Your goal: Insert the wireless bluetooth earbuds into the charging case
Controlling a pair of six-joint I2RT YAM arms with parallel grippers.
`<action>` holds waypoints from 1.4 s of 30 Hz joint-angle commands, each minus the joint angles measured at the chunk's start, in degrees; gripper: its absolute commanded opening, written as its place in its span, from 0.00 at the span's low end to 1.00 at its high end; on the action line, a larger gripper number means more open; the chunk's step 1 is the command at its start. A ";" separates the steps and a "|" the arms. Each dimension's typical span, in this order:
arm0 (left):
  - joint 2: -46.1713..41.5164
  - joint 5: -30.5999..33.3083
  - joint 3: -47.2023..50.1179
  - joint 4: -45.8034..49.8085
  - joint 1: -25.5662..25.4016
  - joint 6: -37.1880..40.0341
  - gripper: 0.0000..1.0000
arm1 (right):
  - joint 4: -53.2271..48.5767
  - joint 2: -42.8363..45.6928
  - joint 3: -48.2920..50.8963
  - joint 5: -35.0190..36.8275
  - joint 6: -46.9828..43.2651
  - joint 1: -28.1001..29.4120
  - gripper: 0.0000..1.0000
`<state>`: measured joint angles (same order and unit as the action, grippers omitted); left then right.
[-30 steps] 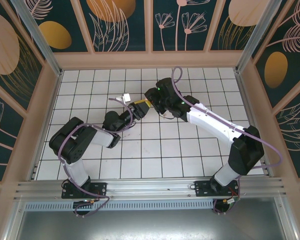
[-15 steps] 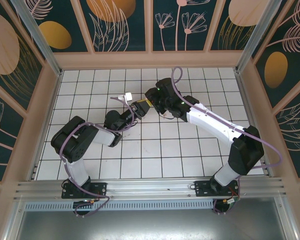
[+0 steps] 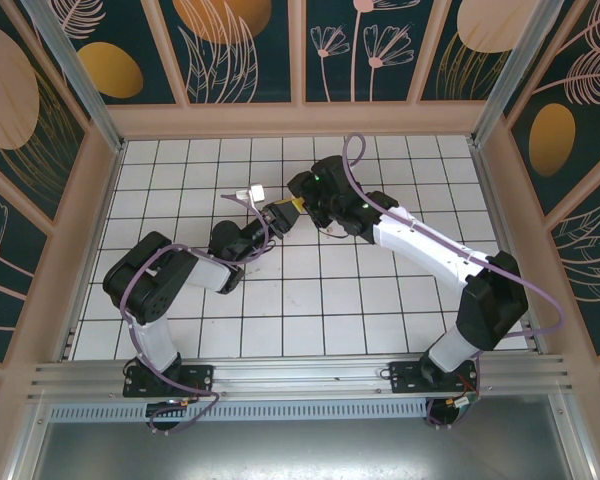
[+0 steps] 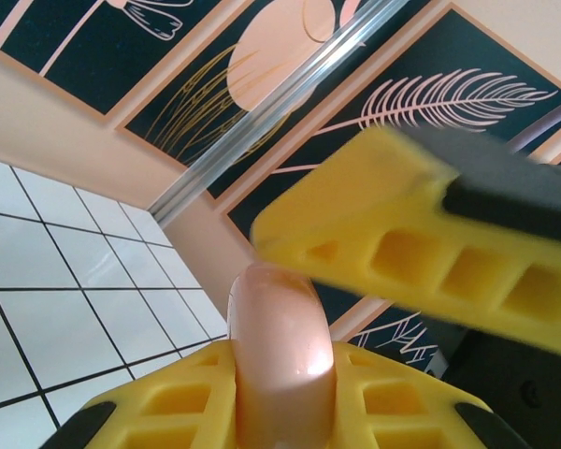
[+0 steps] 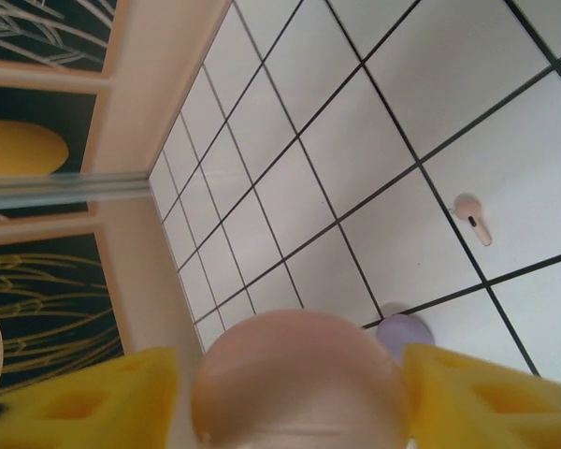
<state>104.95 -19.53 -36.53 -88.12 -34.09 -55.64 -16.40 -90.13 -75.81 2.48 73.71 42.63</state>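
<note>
The charging case's smooth rounded side [image 5: 299, 374] is toward the robot's right gripper, so the right gripper should move back while the left gripper turns the lid's seam toward it.
A pale pink charging case [image 4: 279, 327] stands on edge, pinched between the yellow fingers of my left gripper [image 4: 280, 383], which is shut on it. My right gripper [image 5: 290, 398] straddles the same case [image 5: 297, 369] with its jaws open, and a gap shows on the left side. One of its yellow fingers [image 4: 421, 253] hangs just above the case in the left wrist view. In the top view both grippers [image 3: 278, 215] [image 3: 298, 205] meet over the middle of the floor. A pale pink earbud [image 5: 472, 218] lies on a white tile below.
A rounded lilac piece [image 5: 404, 332] lies on the tiles near the pink earbud, partly behind the case. The white tiled floor [image 3: 340, 300] is boxed in by peach walls [image 3: 300, 120] with patterned panels. A metal rail [image 3: 300, 375] runs along the near edge.
My left gripper has closed on the pink case. My right gripper's jaws have spread apart around it. Both arms have stayed nearly in place.
</note>
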 commanded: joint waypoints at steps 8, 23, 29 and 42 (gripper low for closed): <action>-2.58 -4.82 -1.14 2.41 0.02 2.70 0.00 | 1.32 12.54 2.29 2.27 -7.43 -6.47 0.74; -6.42 -26.86 -14.26 28.14 0.09 15.15 0.00 | 10.55 29.27 21.96 -18.56 -47.57 -18.19 0.74; -7.87 -32.60 -17.94 33.89 0.08 17.03 0.00 | 11.04 30.10 24.62 -27.27 -56.15 -18.20 0.74; -8.70 -34.36 -20.50 38.23 0.08 18.84 0.00 | 11.68 29.81 27.07 -30.61 -58.07 -18.20 0.72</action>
<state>97.76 -52.36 -54.33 -50.26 -34.09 -38.28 -7.40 -61.12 -49.69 -26.52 16.99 24.77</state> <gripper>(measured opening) 0.213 0.723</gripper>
